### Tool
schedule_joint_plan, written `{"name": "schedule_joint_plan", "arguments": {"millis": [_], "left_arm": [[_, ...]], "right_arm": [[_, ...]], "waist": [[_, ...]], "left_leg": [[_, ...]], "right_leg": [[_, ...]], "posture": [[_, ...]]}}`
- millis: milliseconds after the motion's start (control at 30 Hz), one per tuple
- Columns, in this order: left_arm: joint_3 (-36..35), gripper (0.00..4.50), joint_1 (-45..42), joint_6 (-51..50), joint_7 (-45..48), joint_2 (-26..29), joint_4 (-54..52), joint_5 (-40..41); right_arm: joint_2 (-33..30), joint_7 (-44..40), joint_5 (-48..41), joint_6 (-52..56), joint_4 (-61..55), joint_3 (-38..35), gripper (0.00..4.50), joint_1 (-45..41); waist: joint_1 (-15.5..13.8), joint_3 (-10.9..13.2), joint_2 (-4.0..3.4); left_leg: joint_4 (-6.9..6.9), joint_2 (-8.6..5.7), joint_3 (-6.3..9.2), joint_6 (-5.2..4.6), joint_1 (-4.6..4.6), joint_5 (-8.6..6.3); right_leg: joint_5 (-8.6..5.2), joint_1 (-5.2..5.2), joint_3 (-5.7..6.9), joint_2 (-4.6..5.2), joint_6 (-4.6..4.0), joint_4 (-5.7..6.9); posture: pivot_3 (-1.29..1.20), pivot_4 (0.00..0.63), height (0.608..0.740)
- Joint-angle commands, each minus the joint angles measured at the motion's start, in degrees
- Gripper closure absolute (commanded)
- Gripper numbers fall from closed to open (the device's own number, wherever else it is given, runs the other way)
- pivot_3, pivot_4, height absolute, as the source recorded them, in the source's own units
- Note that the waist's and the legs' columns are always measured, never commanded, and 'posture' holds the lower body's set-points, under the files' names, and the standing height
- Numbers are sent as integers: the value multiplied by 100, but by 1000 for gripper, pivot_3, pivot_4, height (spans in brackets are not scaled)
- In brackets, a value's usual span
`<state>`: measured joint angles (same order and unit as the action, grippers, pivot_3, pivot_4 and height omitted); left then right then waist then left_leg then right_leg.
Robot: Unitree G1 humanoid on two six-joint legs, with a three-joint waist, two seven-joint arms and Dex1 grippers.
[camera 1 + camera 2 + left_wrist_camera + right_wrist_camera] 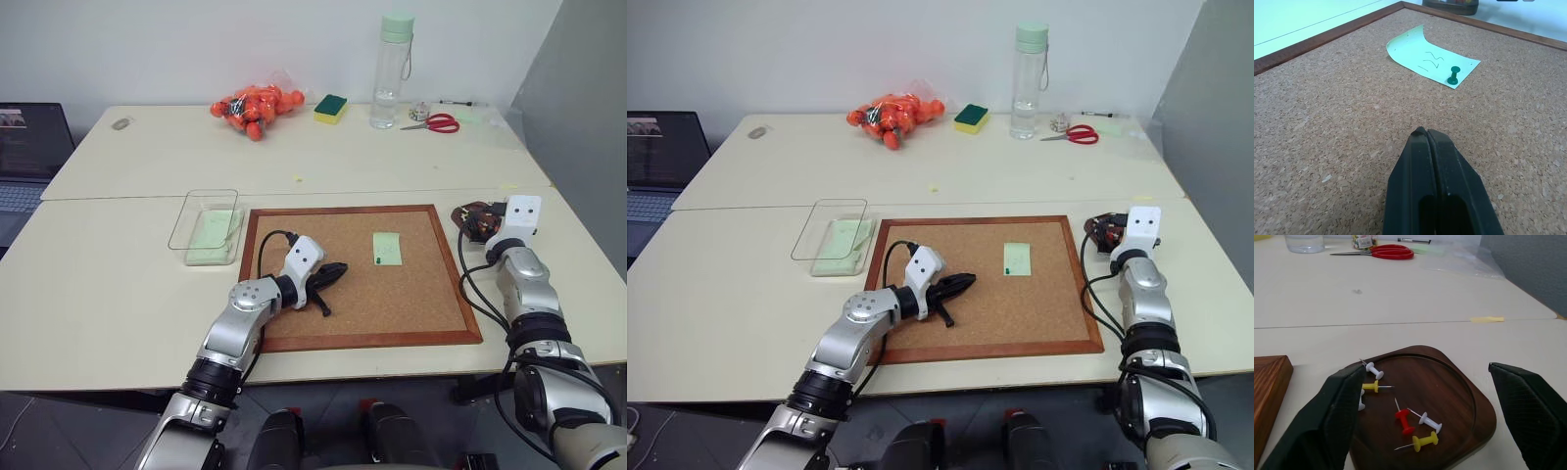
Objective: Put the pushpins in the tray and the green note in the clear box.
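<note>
I can see the dark green pushpin (379, 260) standing upright, clear of my left gripper, so I keep moving my open right gripper toward its head (1455, 70) until the fingers pinch it.
The green note (387, 248) lies on the cork board, held at its near-left corner by a dark green pushpin (1453, 76). My left gripper (336, 272) is shut and empty, low over the cork to the left of the note and pointing at it. The reddish-brown tray (1459, 387) sits just off the board's far right corner and holds several pushpins, among them a yellow one (1422, 441). My right gripper (1425, 374) stands open over the tray with nothing between its fingers. Left of the board, the clear box (193, 211) has a pale-green slip inside.
The wood-framed cork board (411, 304) fills the table's near middle. At the back stand a tall clear bottle (392, 73), a green-and-yellow sponge (330, 108), red scissors (436, 122) and a bag of orange things (257, 108). A laptop (29, 147) sits at the far left.
</note>
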<state>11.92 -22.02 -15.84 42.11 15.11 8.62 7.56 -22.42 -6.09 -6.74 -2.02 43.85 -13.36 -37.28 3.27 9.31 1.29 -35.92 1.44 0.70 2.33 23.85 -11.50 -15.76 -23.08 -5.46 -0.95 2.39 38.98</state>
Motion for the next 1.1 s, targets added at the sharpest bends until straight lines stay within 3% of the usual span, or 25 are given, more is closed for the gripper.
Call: {"name": "schedule_joint_plan", "arguments": {"millis": [33, 300, 500, 733, 1100], "left_arm": [[160, 4500, 176, -146, 52, -5, 88, -49], [158, 4500, 247, -177, 58, 30, 23, -40], [169, 4500, 223, -194, 70, 23, 29, -35], [178, 4500, 210, -196, 85, 16, 44, -34], [183, 4500, 219, -197, 53, -10, 18, -42]], "right_arm": [[-62, -578, 29, -122, -1017, 278, 210, 375], [-226, -2791, -807, 629, -3631, 1074, 210, 1865], [-252, -3333, -889, 920, -4536, 1555, 210, 2407], [-38, -3370, -763, 997, -4525, 1845, 210, 2383], [366, -3367, -605, 872, -3611, 1971, 210, 1903]], "waist": [[-1, 0, 0], [-2, -7, -12], [-2, -9, -14], [-9, -9, -14], [-17, -9, -12]], "left_leg": [[0, 0, 0, 0, 0, 0], [2, 3, 4, 0, 1, 0], [-2, 3, 4, -1, -3, -1], [-2, 0, 5, -1, -2, -1], [-1, 0, 7, -1, -2, -1]], "right_leg": [[0, 0, 0, 0, 0, 0], [-1, 0, 2, -1, 1, -1], [-1, 1, 4, -2, 2, 0], [-1, 1, 5, -2, 2, 0], [-1, 1, 9, -2, 1, -1]], "posture": [[0, 150, 740], [0, 150, 740], [0, 150, 740], [0, 150, 740], [0, 150, 740]]}}
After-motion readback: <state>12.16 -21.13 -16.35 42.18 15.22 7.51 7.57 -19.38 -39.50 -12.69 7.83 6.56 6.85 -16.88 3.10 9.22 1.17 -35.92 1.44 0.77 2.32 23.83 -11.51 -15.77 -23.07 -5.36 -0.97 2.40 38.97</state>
